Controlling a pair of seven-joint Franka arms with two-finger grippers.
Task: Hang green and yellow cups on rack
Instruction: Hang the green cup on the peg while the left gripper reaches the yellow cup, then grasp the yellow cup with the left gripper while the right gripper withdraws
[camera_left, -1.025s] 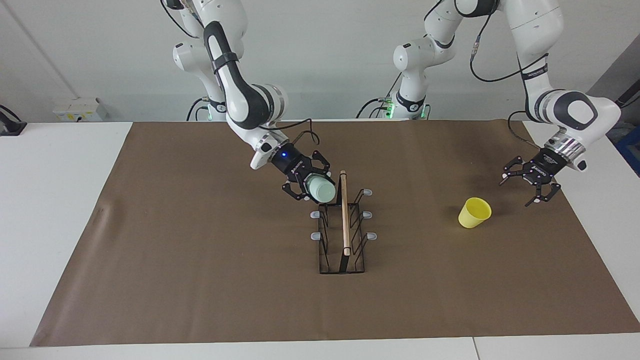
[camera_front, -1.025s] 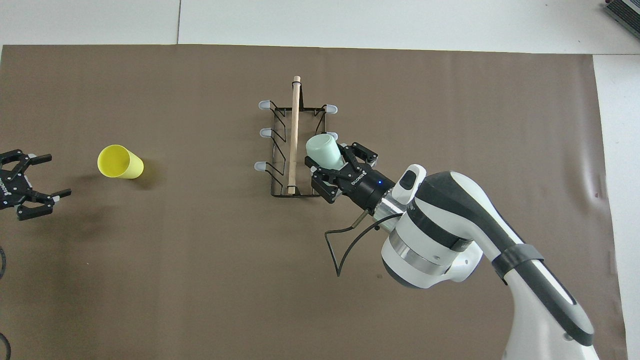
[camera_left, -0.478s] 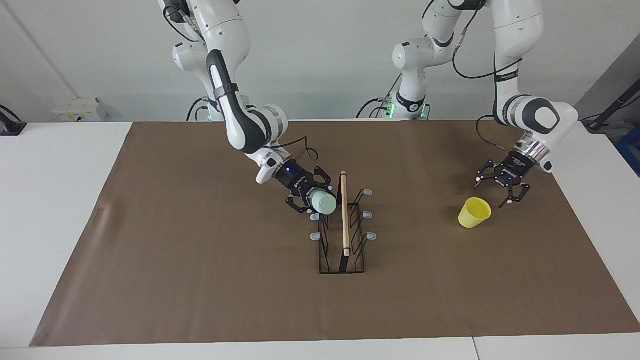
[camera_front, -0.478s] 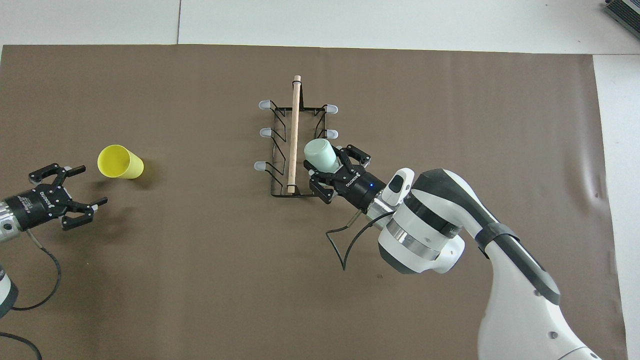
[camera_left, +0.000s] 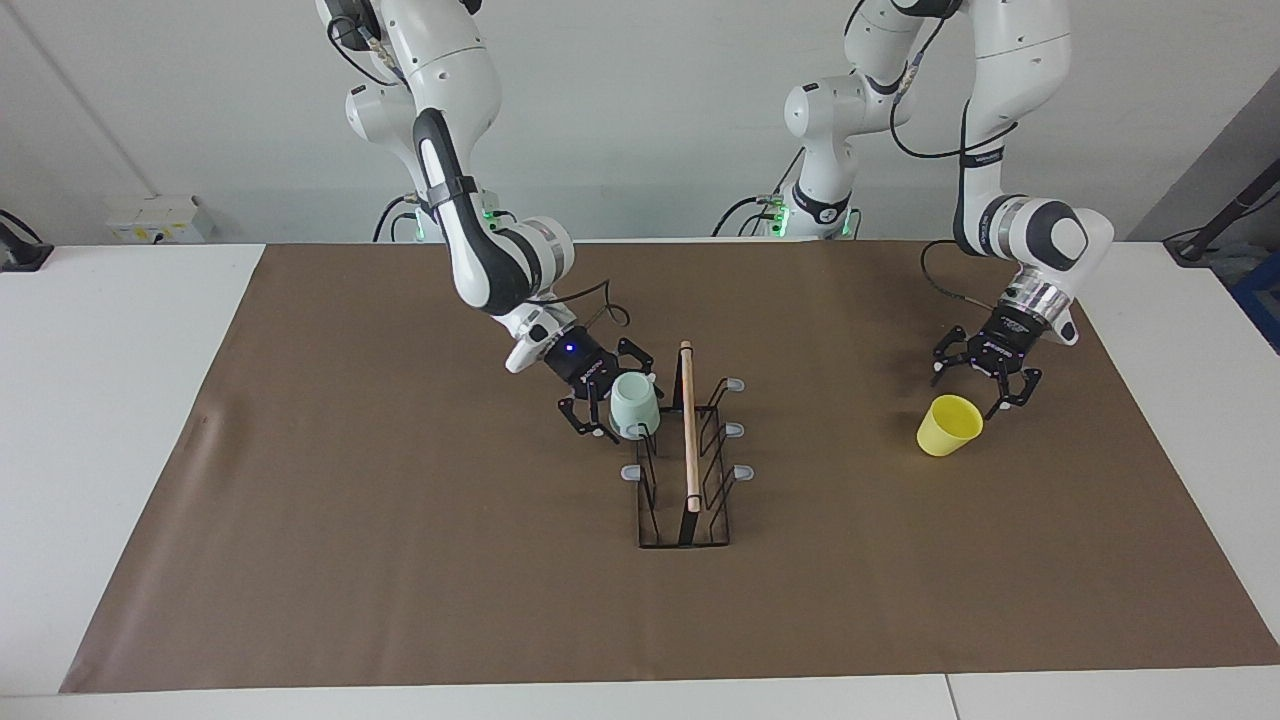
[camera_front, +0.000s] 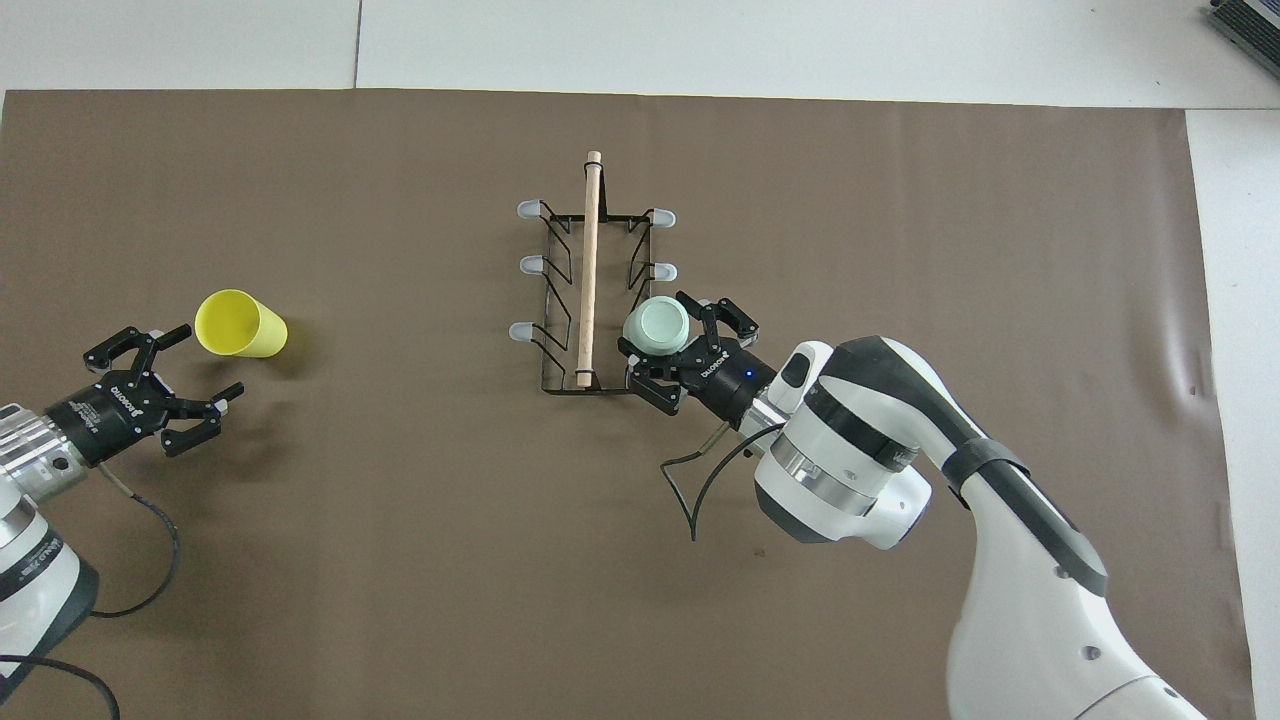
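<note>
The grey-tipped peg (camera_front: 523, 331) slopes outward from the rack, so the yellow cup (camera_front: 241, 324) will hang upside down and lean outward when the robot lowers it over that peg.
The black wire rack (camera_left: 706, 437) (camera_front: 555, 300) with its wooden rod (camera_left: 688, 430) (camera_front: 590, 260) stands mid-mat. My right gripper (camera_left: 622, 402) (camera_front: 657, 326) is open around the mint green cup (camera_left: 634, 408) (camera_front: 657, 327). The cup is bottom-up at the prong nearest the robots on the right arm's side. That prong is hidden under the cup. The yellow cup (camera_left: 948, 425) (camera_front: 238, 323) stands upright, mouth up, toward the left arm's end. My left gripper (camera_left: 978, 390) (camera_front: 203, 362) is open and empty, low over the mat right beside it.
A brown mat (camera_left: 400, 520) (camera_front: 400, 560) covers most of the white table (camera_left: 100, 400). The rack's other grey-tipped prongs (camera_left: 742, 471) (camera_front: 522, 331) are bare. A black cable (camera_front: 690, 490) loops from my right wrist.
My right gripper came down and turned the green cup bottom-up at the rack's prong. My left gripper moved in from the table's end to just beside the yellow cup.
</note>
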